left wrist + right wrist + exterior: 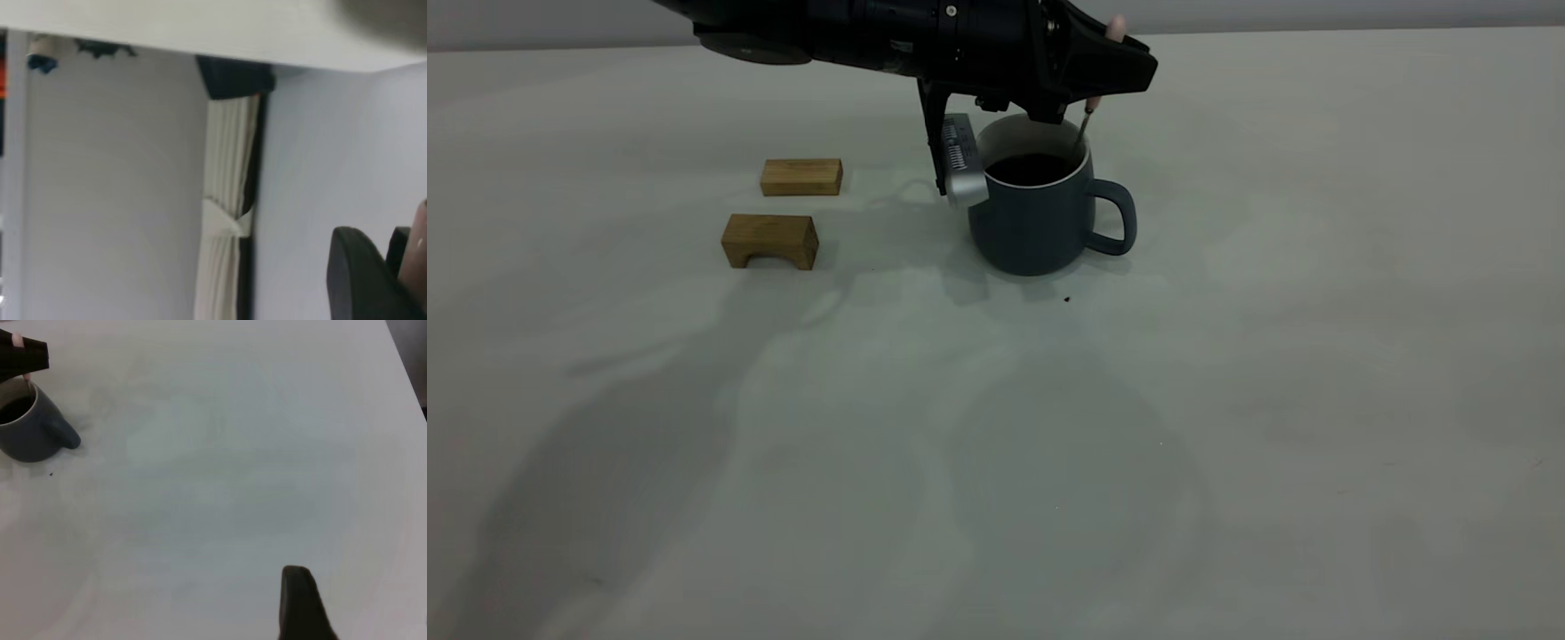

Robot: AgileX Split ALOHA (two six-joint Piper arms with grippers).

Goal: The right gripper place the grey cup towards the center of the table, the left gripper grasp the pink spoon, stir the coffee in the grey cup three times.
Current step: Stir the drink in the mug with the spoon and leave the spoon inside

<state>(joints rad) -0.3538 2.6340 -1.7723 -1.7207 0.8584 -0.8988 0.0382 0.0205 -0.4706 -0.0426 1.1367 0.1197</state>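
Note:
My left gripper should pull the pink spoon back through the coffee toward the cup's opposite side (989, 156), because the spoon's neck stands against the grey cup's handle-side (1080, 145).
The grey cup (1036, 227) stands upright on the table (1227, 400) near its middle, handle toward the right, with dark coffee (1034, 169) inside. My left gripper (1113, 69) hovers just above the cup's rim, shut on the pink spoon (1116, 27). The spoon hangs nearly upright and its metal neck dips into the cup by the far right wall; its bowl is hidden. The left wrist view shows the left gripper (390, 248) and a strip of the pink spoon (420, 230). My right gripper (300, 593) sits far off over bare table, with the grey cup (30, 433) distant from it.
Two brown wooden blocks (801, 177) (770, 241) lie left of the cup. The left arm's silvery wrist part (963, 164) hangs close beside the cup's left wall. A tiny black speck (1066, 300) lies in front of the cup.

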